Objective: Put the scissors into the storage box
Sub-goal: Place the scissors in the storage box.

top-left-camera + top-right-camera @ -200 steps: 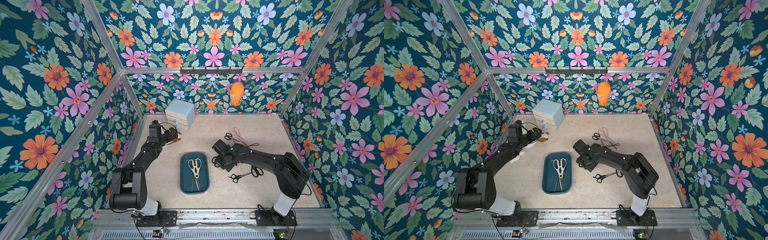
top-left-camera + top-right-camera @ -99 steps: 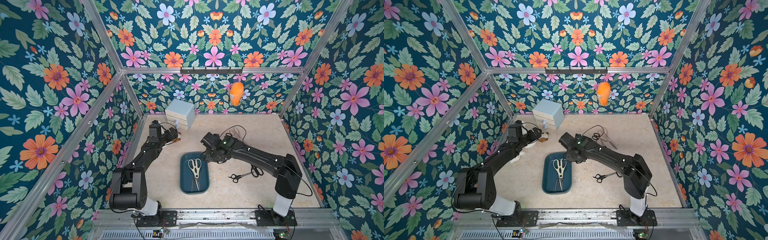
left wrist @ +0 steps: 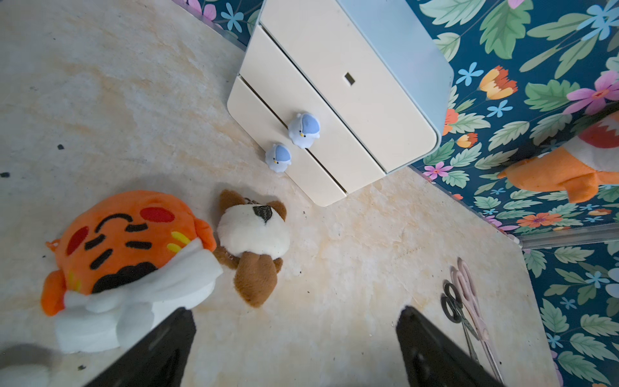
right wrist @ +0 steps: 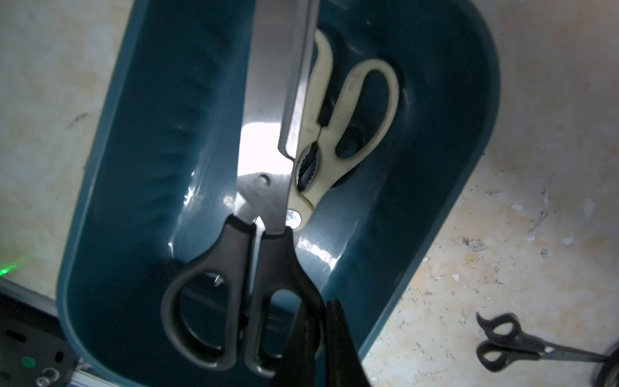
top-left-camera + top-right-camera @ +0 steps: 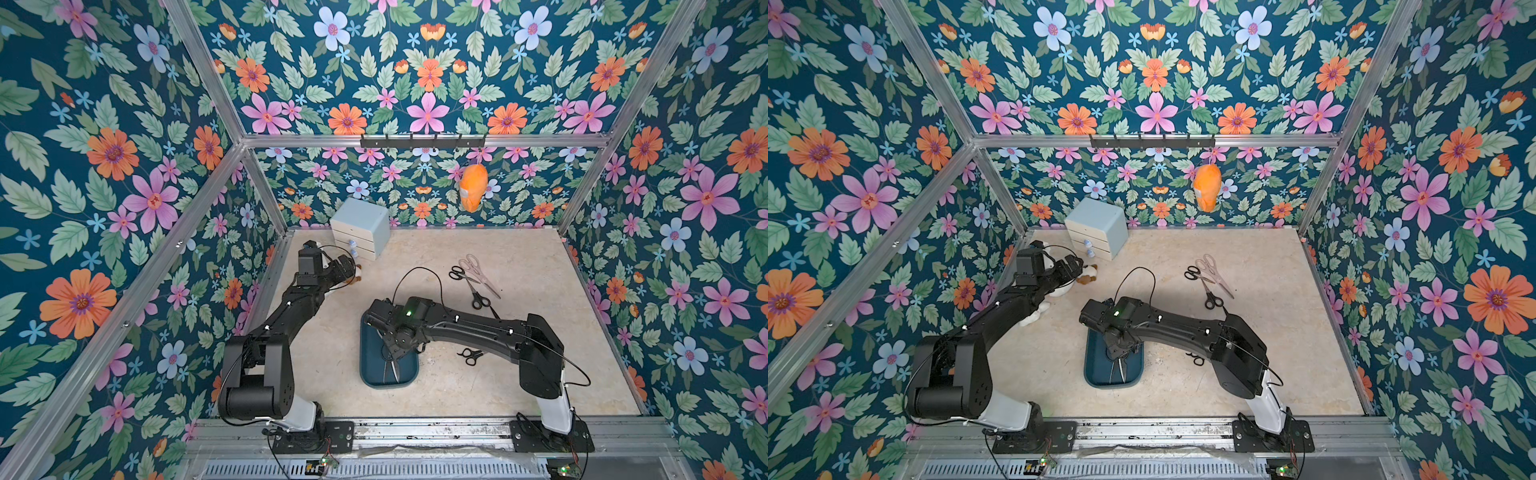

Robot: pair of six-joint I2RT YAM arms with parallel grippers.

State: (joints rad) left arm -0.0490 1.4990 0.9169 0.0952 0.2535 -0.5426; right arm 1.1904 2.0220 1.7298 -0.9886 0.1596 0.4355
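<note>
The black-handled scissors (image 4: 263, 169) are lined up along the length of the storage box, so my right gripper keeps lowering them and lets go close above the cream-handled pair (image 4: 327, 145).
My right gripper (image 4: 318, 321) is shut on one handle loop of a pair of black-handled scissors (image 4: 254, 234). It holds them over the dark teal storage box (image 4: 435, 167), blades pointing along the box. A cream-handled pair (image 4: 355, 127) lies inside, partly under those blades. In both top views the right wrist covers the far end of the box (image 5: 374, 374) (image 5: 1096, 374). Three more pairs lie at the back right: two black ones (image 5: 480, 297) (image 5: 456, 272) and a pale pink one (image 5: 478, 270). A small black pair (image 5: 469, 356) lies beside the right forearm. My left gripper (image 3: 294, 311) stands open and empty at the back left.
A light-blue drawer cabinet (image 5: 360, 226) stands at the back left. An orange plush (image 3: 127, 248) and a brown-and-white plush (image 3: 254, 241) lie in front of the left gripper. Another orange plush (image 5: 471, 189) hangs from the hook rail on the back wall.
My right arm has swung left from the scissors at the right and now hangs over the storage box with the black-handled pair. The left arm has not moved.
</note>
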